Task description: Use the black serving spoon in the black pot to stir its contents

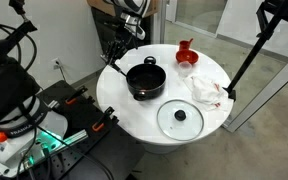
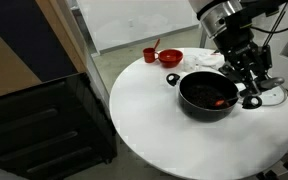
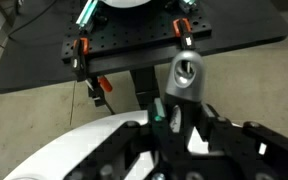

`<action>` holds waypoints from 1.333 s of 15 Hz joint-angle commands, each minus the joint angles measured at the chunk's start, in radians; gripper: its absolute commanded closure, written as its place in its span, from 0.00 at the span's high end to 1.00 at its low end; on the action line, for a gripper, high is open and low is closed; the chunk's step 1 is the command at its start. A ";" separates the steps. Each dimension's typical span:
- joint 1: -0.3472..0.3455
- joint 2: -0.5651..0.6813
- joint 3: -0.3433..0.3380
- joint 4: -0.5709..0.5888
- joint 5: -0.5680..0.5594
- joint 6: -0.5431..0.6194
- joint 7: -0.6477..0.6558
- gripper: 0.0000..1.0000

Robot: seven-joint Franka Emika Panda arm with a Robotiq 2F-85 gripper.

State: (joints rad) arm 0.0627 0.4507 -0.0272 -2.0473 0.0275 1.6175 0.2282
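The spoon slants across the pot's rim and my gripper hangs out beyond the black pot's side handle point(image 2: 252, 102), so I should swing the spoon back over the pot's contents point(image 2: 222, 102).
The black pot point(image 1: 144, 90) point(image 2: 198, 109) stands in the middle of a round white table point(image 1: 124, 112) point(image 2: 149, 125). Its contents point(image 2: 224, 101), small dark brown pieces, lie on the pot's dark bottom. My gripper point(image 1: 118, 50) point(image 2: 246, 72) point(image 3: 183, 112) hangs over the pot's rim, shut on the black serving spoon point(image 3: 187, 76). In the wrist view, the spoon's grey handle end with its hanging hole sticks out between the fingers. The spoon's bowl end is lost against the dark inside of the pot.
A glass lid with a black knob point(image 1: 180, 117) lies flat beside the pot. A red cup point(image 2: 150, 55), a red bowl point(image 2: 171, 58) and a white cloth point(image 1: 206, 88) sit at the table's far side. A black cart point(image 3: 134, 40) stands below the table edge.
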 commanded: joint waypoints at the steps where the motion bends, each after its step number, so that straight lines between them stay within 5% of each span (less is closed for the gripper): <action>1: -0.042 0.120 0.001 0.173 0.070 -0.179 -0.012 0.08; 20: -0.132 0.430 -0.027 0.613 0.109 -0.371 -0.020 0.08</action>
State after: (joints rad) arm -0.0669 0.8132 -0.0564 -1.5402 0.1082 1.3081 0.2192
